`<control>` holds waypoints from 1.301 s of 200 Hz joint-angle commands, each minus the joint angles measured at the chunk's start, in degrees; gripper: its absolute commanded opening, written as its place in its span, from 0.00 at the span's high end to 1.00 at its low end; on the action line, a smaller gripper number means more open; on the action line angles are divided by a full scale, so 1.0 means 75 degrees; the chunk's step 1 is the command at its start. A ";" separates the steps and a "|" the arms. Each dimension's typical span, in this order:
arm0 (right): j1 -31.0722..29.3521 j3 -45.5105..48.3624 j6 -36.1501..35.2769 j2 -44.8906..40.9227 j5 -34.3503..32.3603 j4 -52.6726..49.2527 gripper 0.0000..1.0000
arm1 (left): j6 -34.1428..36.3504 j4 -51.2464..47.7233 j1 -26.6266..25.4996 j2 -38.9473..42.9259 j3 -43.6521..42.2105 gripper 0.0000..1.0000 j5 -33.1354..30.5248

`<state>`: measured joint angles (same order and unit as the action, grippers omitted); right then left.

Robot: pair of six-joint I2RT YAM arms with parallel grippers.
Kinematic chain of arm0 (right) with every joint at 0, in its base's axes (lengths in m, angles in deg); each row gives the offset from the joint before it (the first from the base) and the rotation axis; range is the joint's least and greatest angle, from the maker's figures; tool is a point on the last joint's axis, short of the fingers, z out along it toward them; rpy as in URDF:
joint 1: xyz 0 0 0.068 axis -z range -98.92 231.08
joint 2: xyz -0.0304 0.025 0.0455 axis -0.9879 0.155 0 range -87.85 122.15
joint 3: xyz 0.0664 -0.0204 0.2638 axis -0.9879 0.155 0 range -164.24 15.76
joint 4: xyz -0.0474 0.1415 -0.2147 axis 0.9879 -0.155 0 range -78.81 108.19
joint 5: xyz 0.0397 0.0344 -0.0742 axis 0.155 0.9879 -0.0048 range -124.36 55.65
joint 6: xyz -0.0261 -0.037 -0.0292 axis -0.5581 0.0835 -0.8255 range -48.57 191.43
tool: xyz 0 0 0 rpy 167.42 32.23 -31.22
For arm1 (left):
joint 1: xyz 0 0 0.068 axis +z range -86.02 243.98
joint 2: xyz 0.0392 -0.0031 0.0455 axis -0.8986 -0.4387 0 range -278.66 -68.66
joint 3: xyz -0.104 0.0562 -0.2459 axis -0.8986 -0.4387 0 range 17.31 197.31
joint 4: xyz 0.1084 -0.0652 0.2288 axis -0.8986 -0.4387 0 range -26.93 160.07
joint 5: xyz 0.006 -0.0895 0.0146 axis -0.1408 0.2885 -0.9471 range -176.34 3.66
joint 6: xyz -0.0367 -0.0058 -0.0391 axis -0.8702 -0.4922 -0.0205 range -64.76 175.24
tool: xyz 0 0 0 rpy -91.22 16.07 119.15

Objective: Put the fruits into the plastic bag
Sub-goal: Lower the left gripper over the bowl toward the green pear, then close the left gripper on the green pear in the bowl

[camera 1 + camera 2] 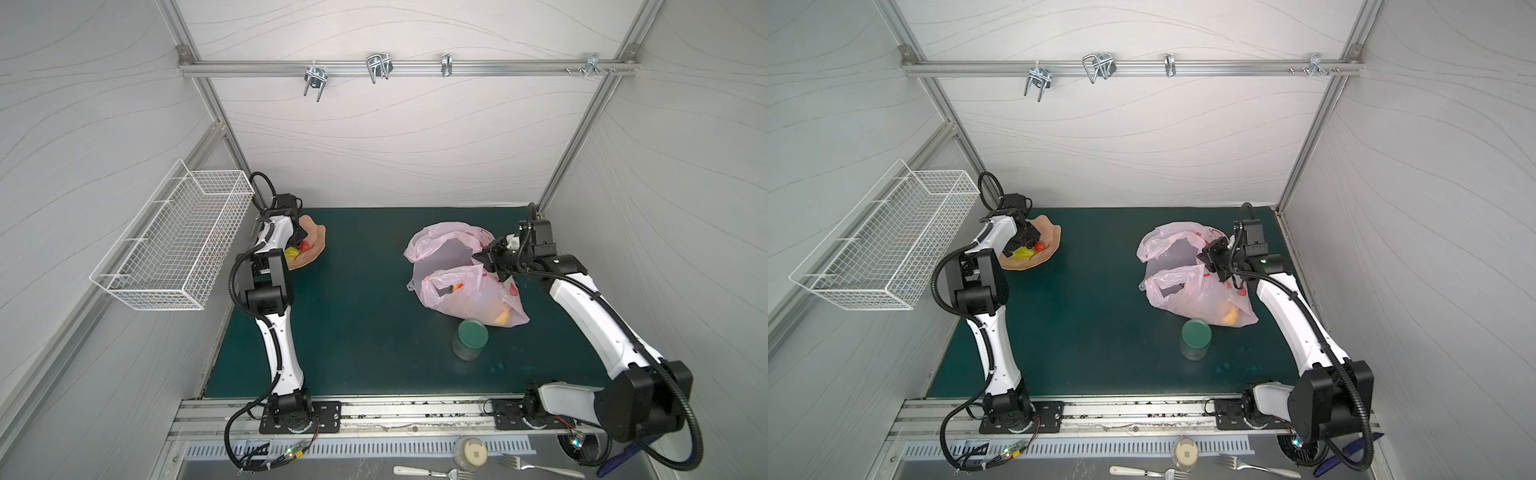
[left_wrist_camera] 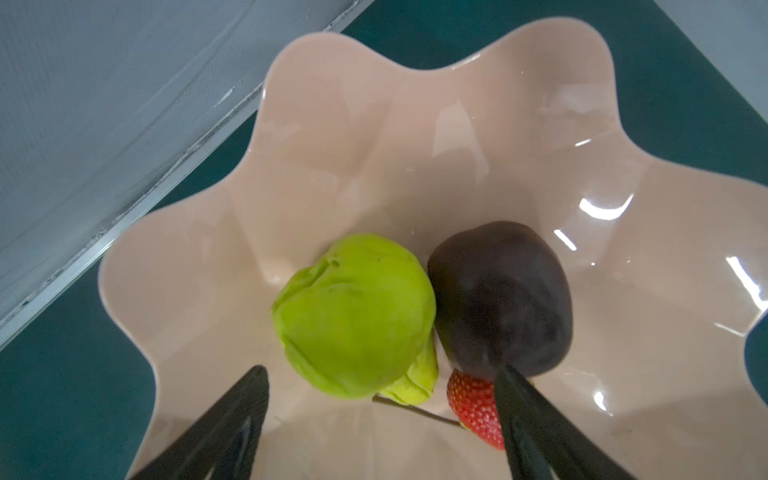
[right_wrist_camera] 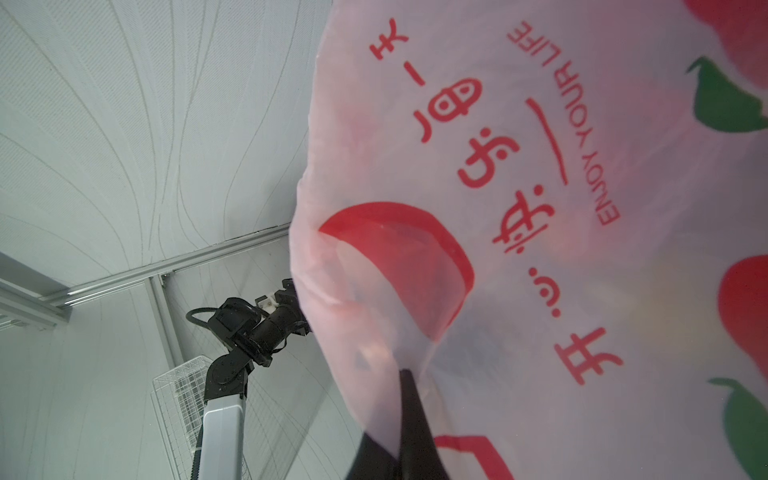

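Observation:
The green pear (image 2: pixel 356 316) lies within the spread of the left gripper's open fingers, so they should keep going down until it has one at each of its sides (image 2: pixel 428 300), and then close.
A peach scalloped dish (image 1: pixel 316 244) (image 2: pixel 415 145) at the back left holds fruits: a green pear (image 2: pixel 353 316), a dark brown round one (image 2: pixel 503 295) and a red strawberry (image 2: pixel 473 407). My left gripper (image 2: pixel 382 368) (image 1: pixel 297 241) hangs open just above them, one finger beside the pear, the other in front of the strawberry. The pink plastic bag (image 1: pixel 469 291) (image 3: pixel 540 208) lies at the right with its mouth held up. My right gripper (image 3: pixel 405 372) (image 1: pixel 484 257) is shut on its rim. Fruits show through the bag (image 1: pixel 500 318).
A green-lidded glass jar (image 1: pixel 471 338) stands just in front of the bag. A white wire basket (image 1: pixel 174 245) hangs on the left wall beside the left arm. Metal hooks (image 1: pixel 378 68) sit on the back rail. Forks (image 1: pixel 432 471) lie below the table's front edge.

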<state>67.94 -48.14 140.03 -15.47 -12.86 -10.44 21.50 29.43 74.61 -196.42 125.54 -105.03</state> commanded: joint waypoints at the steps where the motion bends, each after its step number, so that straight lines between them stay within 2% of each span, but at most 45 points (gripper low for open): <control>1: -0.0063 -0.0140 -0.0030 0.0041 -0.0147 -0.0191 1.00 | -0.0492 0.0445 0.0114 -0.0086 -0.0089 0.13 0.0113; 102: -0.0099 -0.0265 -0.0064 0.0213 -0.0171 -0.0238 1.00 | -0.1177 0.0485 0.0420 -0.0387 -0.0180 0.13 0.0395; 154: -0.0098 -0.0316 -0.0088 0.0265 -0.0171 -0.0251 1.00 | -0.1126 0.0438 0.0438 -0.0693 0.0128 0.15 0.0713; 192: -0.0093 -0.0326 -0.0088 0.0293 -0.0165 -0.0244 1.00 | -0.1086 0.0186 0.0431 -0.0921 0.0434 0.18 0.0867; 260: -0.0099 -0.0346 -0.0041 0.0386 -0.0123 -0.0151 1.00 | -0.0763 0.0201 0.0406 -0.0695 0.0409 0.28 0.1140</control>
<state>67.54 -49.12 139.90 -13.24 -13.34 -11.05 14.94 32.03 77.69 -201.69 126.91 -97.45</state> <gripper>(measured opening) 0.047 0.737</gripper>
